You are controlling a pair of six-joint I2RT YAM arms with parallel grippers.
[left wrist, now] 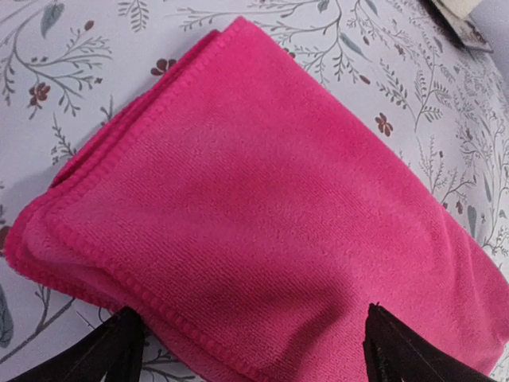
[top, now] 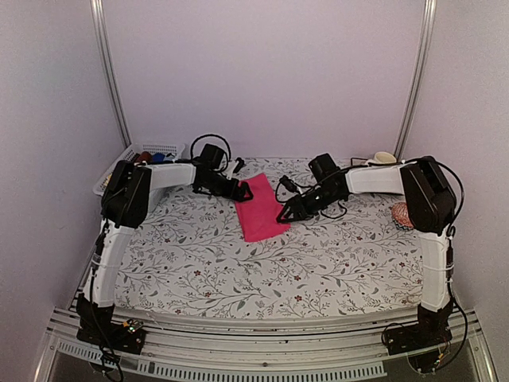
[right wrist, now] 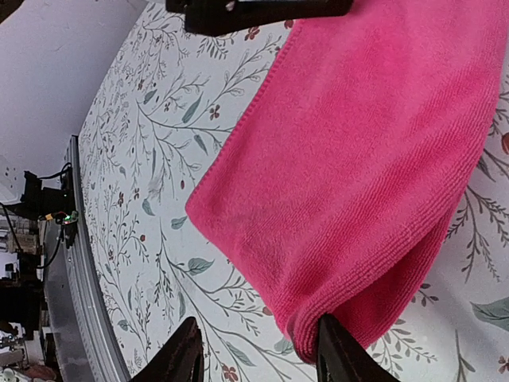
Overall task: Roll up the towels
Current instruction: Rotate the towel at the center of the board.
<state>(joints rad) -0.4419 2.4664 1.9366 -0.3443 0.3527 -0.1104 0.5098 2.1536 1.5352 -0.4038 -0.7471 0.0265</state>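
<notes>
My left gripper should skip the towel's far end and grab the towel's near corner to pull it closer, since the hot pink towel lies far back.
A hot pink towel lies folded flat on the floral tablecloth, mid-table toward the back. My left gripper hovers at its far end. In the left wrist view the towel fills the frame and the left gripper stands wide open, one fingertip off the hemmed edge and the other above the cloth. My right gripper is at the towel's near right corner. In the right wrist view the right gripper is open, one finger tucked against the folded edge of the towel, the other over bare tablecloth.
A white basket holding dark cloth rolls sits at the back left corner. A pale object rests at the back right. A round red-orange woven pad lies beside the right arm. Metal rails run along the table's near edge.
</notes>
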